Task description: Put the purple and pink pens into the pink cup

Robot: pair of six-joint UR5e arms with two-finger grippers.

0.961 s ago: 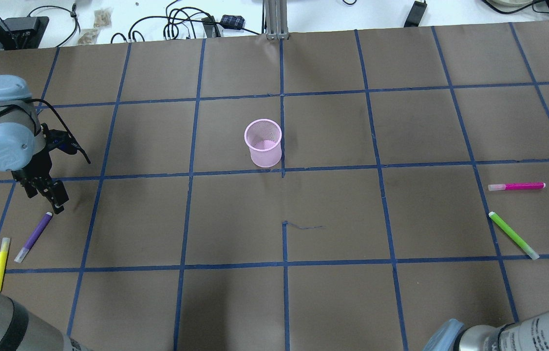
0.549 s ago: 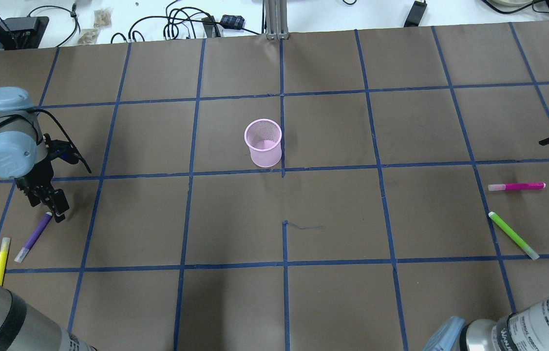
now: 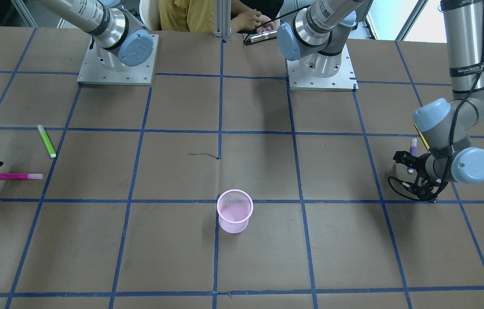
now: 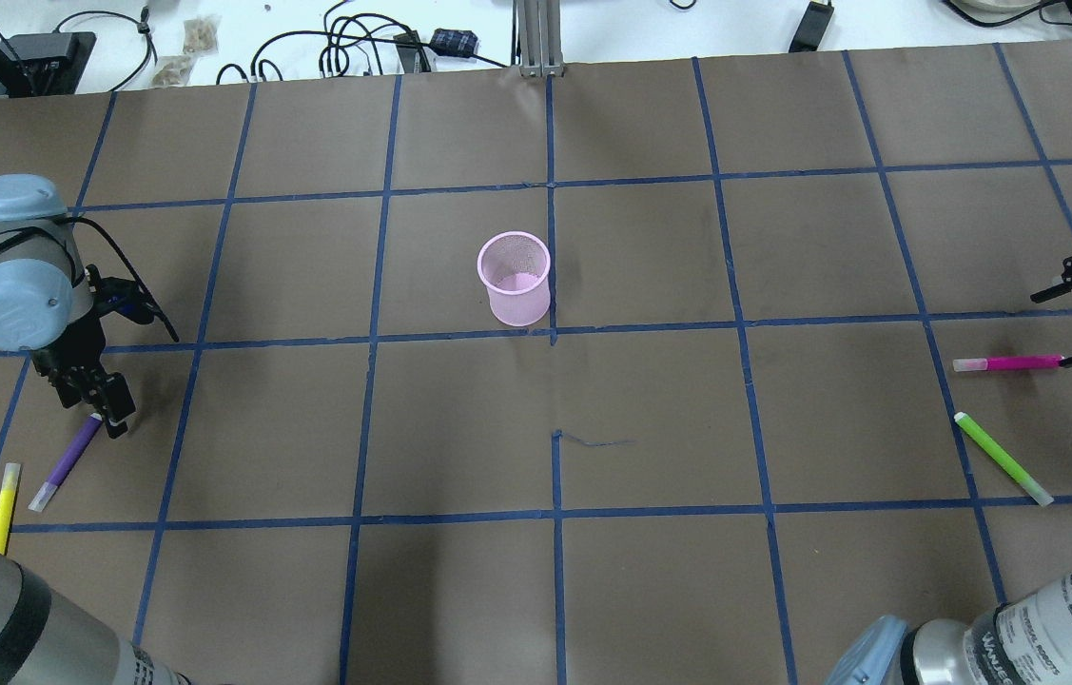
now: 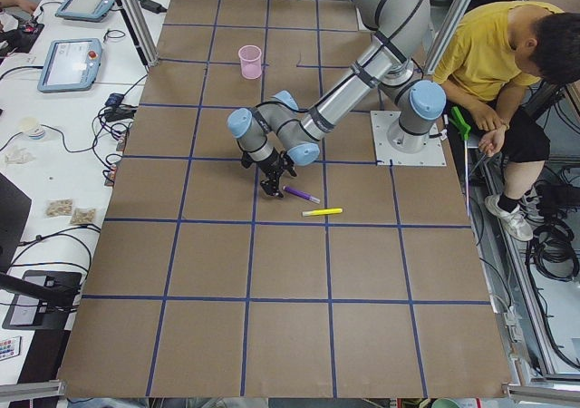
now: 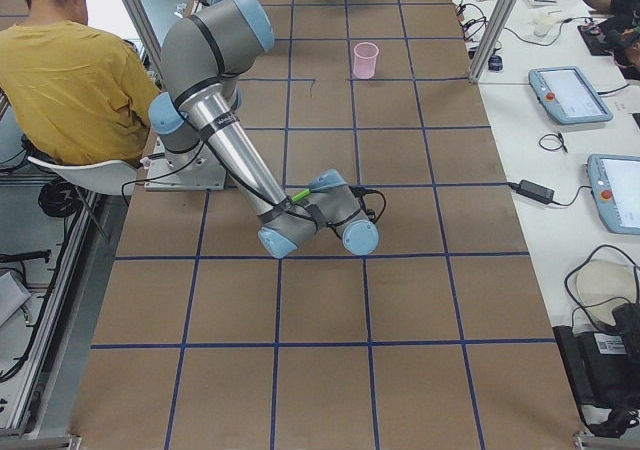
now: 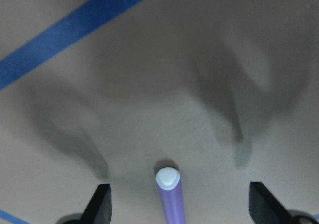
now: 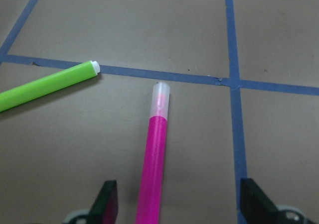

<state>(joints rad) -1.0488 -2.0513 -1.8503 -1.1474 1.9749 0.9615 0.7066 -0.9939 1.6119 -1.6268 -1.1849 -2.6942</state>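
Observation:
I expect the pink pen to lean against the cup's rim when I put it in, because the pink cup's opening (image 3: 235, 205) is much wider than the pink pen (image 3: 17, 176).
The pink mesh cup (image 4: 514, 279) stands upright mid-table, also in the front view (image 3: 235, 211). The purple pen (image 4: 68, 461) lies flat at the left. My left gripper (image 4: 109, 411) is open and low over its far end; in the left wrist view that pen end (image 7: 168, 184) lies between the two fingers (image 7: 102, 204). The pink pen (image 4: 1011, 363) lies flat at the right. My right gripper (image 4: 1054, 328) is open at its outer end; the right wrist view shows the pink pen (image 8: 154, 169) running forward from between the fingers (image 8: 107, 204).
A yellow pen (image 4: 3, 504) lies just left of the purple pen. A green pen (image 4: 1002, 459) lies close to the pink pen, also in the right wrist view (image 8: 45, 87). Blue tape grids the brown table. A seated person is behind the robot bases.
My right gripper has come in from the right edge to the pink pen's outer end. My left gripper has shifted slightly down to the purple pen's end. No pen has moved.

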